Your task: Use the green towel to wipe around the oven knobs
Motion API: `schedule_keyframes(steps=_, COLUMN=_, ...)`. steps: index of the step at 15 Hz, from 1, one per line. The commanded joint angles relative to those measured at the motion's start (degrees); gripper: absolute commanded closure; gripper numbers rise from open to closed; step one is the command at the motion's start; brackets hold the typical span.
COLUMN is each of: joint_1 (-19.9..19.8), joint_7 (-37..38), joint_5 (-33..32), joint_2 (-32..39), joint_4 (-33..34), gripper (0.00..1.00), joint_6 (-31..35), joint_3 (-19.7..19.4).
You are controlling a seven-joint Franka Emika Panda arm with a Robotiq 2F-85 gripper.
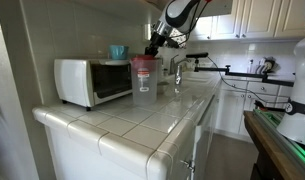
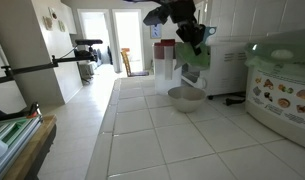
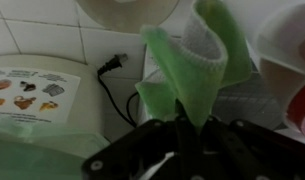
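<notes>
The jar's red lid [image 1: 145,62] is close beside my gripper, so I should swing the green towel out of its way toward the food-waste bin, then raise the towel to the white toaster oven.
My gripper [image 3: 182,125] is shut on the green towel [image 3: 192,60], which hangs from the jaws in the air. In an exterior view the gripper [image 2: 195,42] holds the towel [image 2: 194,62] above a white bowl, in front of the white toaster oven [image 2: 227,62]. In an exterior view the gripper [image 1: 155,43] hovers beside the right end of the white toaster oven [image 1: 92,80], behind a clear jar. The oven knobs are too small to make out.
A clear jar with a red lid [image 1: 143,78] stands on the tiled counter [image 1: 162,115]. A white bowl [image 2: 186,97] sits under the towel. A food-waste bin [image 2: 282,80] stands close by. A black cord [image 3: 114,85] lies on the tiled counter.
</notes>
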Motion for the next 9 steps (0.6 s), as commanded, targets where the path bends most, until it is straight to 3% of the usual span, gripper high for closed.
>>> schedule_keyframes(steps=1, joint_1=-0.23, joint_7=0.37, joint_5=-1.0, joint_2=1.63, joint_4=0.88, gripper=0.99, joint_6=0.38, joint_3=-1.22)
schedule_keyframes(steps=4, joint_1=-0.13, joint_7=0.94, joint_5=-1.93, joint_2=2.66, joint_4=0.67, gripper=0.99, joint_6=0.42, joint_3=-1.97)
schedule_keyframes(steps=9, joint_1=0.06, joint_7=-1.63, joint_5=0.02, joint_2=0.5, joint_4=-0.66, gripper=0.99, joint_6=1.22, joint_3=0.1)
